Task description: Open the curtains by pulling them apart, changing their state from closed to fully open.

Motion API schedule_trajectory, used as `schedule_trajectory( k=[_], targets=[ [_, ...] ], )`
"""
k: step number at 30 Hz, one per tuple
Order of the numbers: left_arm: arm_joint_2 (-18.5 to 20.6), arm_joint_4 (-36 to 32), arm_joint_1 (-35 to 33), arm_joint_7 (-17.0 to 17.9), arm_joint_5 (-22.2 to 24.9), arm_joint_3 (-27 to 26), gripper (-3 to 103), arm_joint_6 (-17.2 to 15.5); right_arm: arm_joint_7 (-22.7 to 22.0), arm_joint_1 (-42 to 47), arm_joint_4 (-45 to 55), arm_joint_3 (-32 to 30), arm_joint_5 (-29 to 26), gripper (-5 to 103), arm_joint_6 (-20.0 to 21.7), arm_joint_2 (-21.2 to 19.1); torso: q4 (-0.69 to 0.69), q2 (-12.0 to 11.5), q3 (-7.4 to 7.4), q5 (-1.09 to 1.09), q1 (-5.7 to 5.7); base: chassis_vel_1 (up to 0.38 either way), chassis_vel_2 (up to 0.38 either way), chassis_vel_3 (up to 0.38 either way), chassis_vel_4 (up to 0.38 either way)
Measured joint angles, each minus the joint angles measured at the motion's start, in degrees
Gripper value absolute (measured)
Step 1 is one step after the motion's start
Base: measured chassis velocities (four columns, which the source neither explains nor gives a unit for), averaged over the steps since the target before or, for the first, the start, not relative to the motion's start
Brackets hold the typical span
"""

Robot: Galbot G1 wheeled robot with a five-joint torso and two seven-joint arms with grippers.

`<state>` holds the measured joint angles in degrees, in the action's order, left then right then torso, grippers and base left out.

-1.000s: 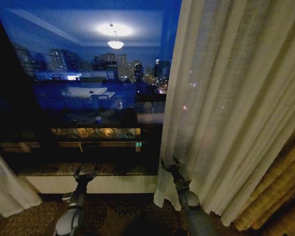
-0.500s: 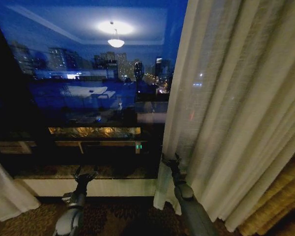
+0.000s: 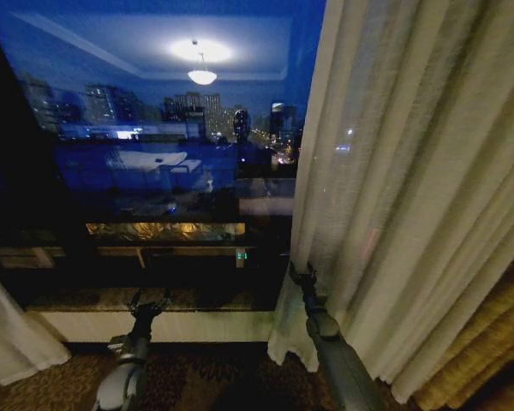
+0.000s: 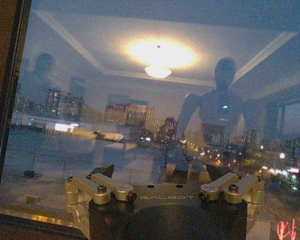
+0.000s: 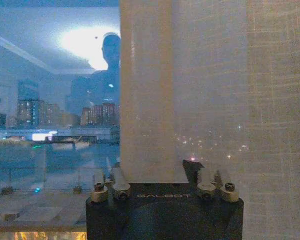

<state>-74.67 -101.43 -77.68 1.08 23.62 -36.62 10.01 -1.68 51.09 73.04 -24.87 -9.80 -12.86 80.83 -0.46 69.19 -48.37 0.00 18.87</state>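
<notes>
City lights [image 3: 343, 147] shine faintly through the sheer cream curtain [image 3: 373, 205]. So I expect more window glass to be uncovered when I pull the curtain to the side.
The right curtain [image 3: 403, 188], a sheer cream pleated panel, hangs from the window's middle to the right. Its inner edge falls between my right gripper's fingers [image 3: 301, 276]. In the right wrist view the curtain's inner edge [image 5: 150, 100] lies between the spread fingers of the right gripper [image 5: 152, 172], which is closing on it. The left curtain [image 3: 8, 338] is bunched at the far lower left. My left gripper [image 3: 147, 301] stands open in front of the bare glass with nothing between its fingers [image 4: 106, 171].
The dark window glass [image 3: 154, 171] shows the night city and a reflected ceiling lamp. A stone sill [image 3: 111, 295] and a white wall base [image 3: 171, 324] run below it. A thick golden drape [image 3: 488, 342] hangs at the far right. Patterned carpet [image 3: 214, 377] lies in front.
My right gripper has pushed slightly forward and right into the right curtain's edge, and that edge has shifted a little to the right. The left arm has stayed in place.
</notes>
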Motion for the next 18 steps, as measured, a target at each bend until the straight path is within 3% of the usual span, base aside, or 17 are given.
schedule_trajectory(
  k=[3,4,6,7,8,9,11,12,14,15,18],
  targets=[
    [0.0,0.0,0.0,0.0,0.0,0.0,100,0.0,0.0,0.3,0.3,0.0,-0.1,61,0.0,-0.1,0.0,0.0,0.0,0.0,0.0,0.0,0.0,0.0,0.0],
    [0.0,0.0,0.0,0.0,0.0,0.0,100,0.0,0.0,0.5,0.4,-0.1,-0.2,50,0.0,-0.1,0.0,0.0,0.0,0.0,0.0,0.0,0.0,0.0,0.0],
    [0.0,0.0,0.0,0.0,0.0,0.0,100,0.0,-0.1,0.6,0.5,-0.1,-0.3,50,0.0,-0.1,0.0,0.0,0.0,0.0,0.0,0.0,0.0,0.0,0.0],
    [0.0,0.0,0.0,0.0,0.0,0.0,100,0.0,-0.1,0.7,0.6,-0.1,-0.6,39,0.0,-0.1,0.0,0.0,0.0,0.0,0.0,0.0,0.0,0.0,0.0],
    [0.0,0.0,0.0,0.0,0.0,0.0,100,0.0,-0.1,0.9,0.6,-0.1,-1.1,39,-0.1,0.0,0.0,0.0,0.0,0.0,0.0,0.0,0.0,0.0,0.0],
    [0.0,0.0,0.0,0.0,0.0,0.0,100,0.0,-0.1,0.9,0.8,-0.1,-1.3,28,-0.2,0.0,0.0,0.0,0.0,0.0,0.0,0.0,0.0,0.0,0.0],
    [0.0,0.0,0.0,0.0,0.0,0.0,100,0.0,0.2,1.0,0.9,-0.2,-1.3,28,-0.2,0.0,0.0,0.0,0.0,0.0,0.0,0.0,0.0,0.0,0.0],
    [0.0,0.0,0.0,0.0,0.0,0.0,100,0.0,0.4,1.1,1.0,-0.2,-1.3,18,-0.2,0.0,0.0,0.0,0.0,0.0,0.0,0.0,0.0,0.0,0.0],
    [0.0,0.0,0.0,0.0,0.0,0.0,100,0.0,0.7,1.2,1.0,-0.3,-1.5,18,-0.6,0.0,0.0,0.0,0.0,0.0,0.0,0.0,0.0,0.0,0.0],
    [0.0,0.0,0.0,0.0,0.0,0.0,100,0.0,0.8,1.2,1.0,-0.4,-1.7,7,-0.7,0.0,0.0,0.0,0.0,0.0,0.0,0.0,0.0,0.0,0.0],
    [0.0,0.0,0.0,0.0,0.0,0.0,100,0.0,1.0,1.2,1.0,-0.4,-2.3,7,-0.8,0.0,0.0,0.0,0.0,0.0,0.0,0.0,0.0,0.0,0.0]
  ],
)
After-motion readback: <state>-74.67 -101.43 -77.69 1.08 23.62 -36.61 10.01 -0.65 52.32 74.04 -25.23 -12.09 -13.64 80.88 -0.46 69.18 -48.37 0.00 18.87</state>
